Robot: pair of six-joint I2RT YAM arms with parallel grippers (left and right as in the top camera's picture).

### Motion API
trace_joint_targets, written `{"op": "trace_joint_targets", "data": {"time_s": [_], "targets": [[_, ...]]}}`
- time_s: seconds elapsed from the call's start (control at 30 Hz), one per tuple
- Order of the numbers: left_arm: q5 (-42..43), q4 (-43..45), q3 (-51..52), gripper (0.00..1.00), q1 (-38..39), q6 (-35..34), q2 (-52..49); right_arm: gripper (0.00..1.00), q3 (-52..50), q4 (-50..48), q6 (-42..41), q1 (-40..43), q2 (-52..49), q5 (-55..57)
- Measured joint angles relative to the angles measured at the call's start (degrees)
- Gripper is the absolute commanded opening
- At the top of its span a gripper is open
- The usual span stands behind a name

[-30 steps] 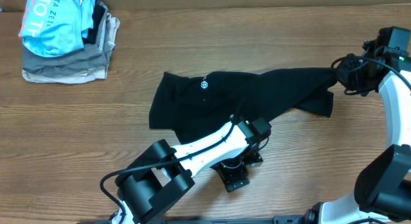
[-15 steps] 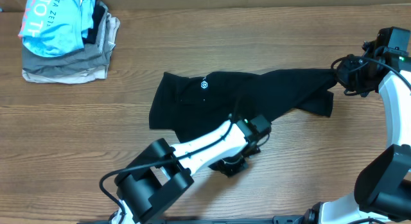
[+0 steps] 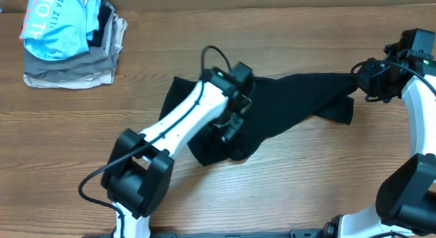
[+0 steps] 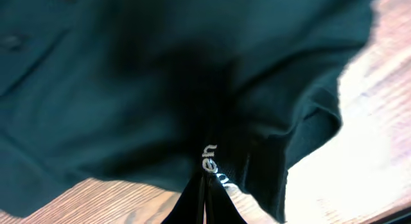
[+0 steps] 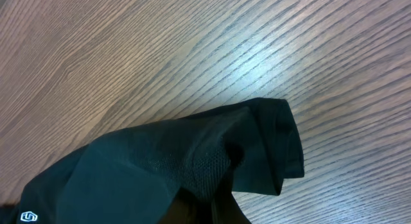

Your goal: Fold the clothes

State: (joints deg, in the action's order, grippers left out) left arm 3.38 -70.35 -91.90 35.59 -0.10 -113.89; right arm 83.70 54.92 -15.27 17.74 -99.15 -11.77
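Note:
My left gripper's closed fingers barely touch the white lettering point(image 4: 210, 162). Next, I open them around the fold point(image 4: 252, 156) next to it and pinch deeper before I lift the black shirt.
The black shirt point(image 3: 293, 95) lies stretched across the middle of the wooden table, with a bunched lobe at its near edge. My left gripper point(image 3: 230, 129) hangs over the shirt's left half and is shut on a fold of the shirt. In the left wrist view the shut fingertips point(image 4: 204, 199) pinch black fabric point(image 4: 128, 89) with small white lettering just past them. My right gripper point(image 3: 359, 80) is shut on the shirt's right end. The right wrist view shows a rolled hem point(image 5: 270, 140) draped beyond the pinch and the white logo point(image 5: 29, 216) at the lower left.
A stack of folded grey-beige garments point(image 3: 68, 67) topped by a light blue shirt point(image 3: 58, 20) sits at the far left corner. Bare wood point(image 3: 327, 170) lies in front of the shirt.
My left gripper shut on the shirt's near edge, then swung from the front of the table up and left over the shirt, dragging fabric along. The right arm stayed put.

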Motion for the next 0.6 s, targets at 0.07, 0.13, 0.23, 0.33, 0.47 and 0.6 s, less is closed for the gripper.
{"op": "trace_joint_targets", "data": {"time_s": [0.07,0.13,0.23,0.33,0.47,0.6], "targets": [[0.00,0.02,0.00,0.06,-1.03,0.09,0.00,0.04,0.00,-0.04,0.09,0.00,0.00,0.02],[0.00,0.04,0.00,0.19,-1.25,0.57,0.00,0.04,0.00,0.02,0.09,0.02,0.00,0.00],[0.22,-0.11,0.00,0.52,-0.70,1.95,0.00,0.04,0.00,0.33,0.17,0.00,0.00,0.00],[1.14,-0.81,0.00,0.66,-0.04,3.15,0.02,0.04,0.00,0.44,0.28,0.00,0.00,0.04],[2.45,-0.87,0.00,0.74,0.61,3.61,0.00,0.04,0.00,0.66,0.28,0.00,0.00,0.00],[3.04,1.07,0.72,0.75,1.33,3.63,0.00,0.04,0.00,0.85,0.33,0.02,0.00,0.00]]}}
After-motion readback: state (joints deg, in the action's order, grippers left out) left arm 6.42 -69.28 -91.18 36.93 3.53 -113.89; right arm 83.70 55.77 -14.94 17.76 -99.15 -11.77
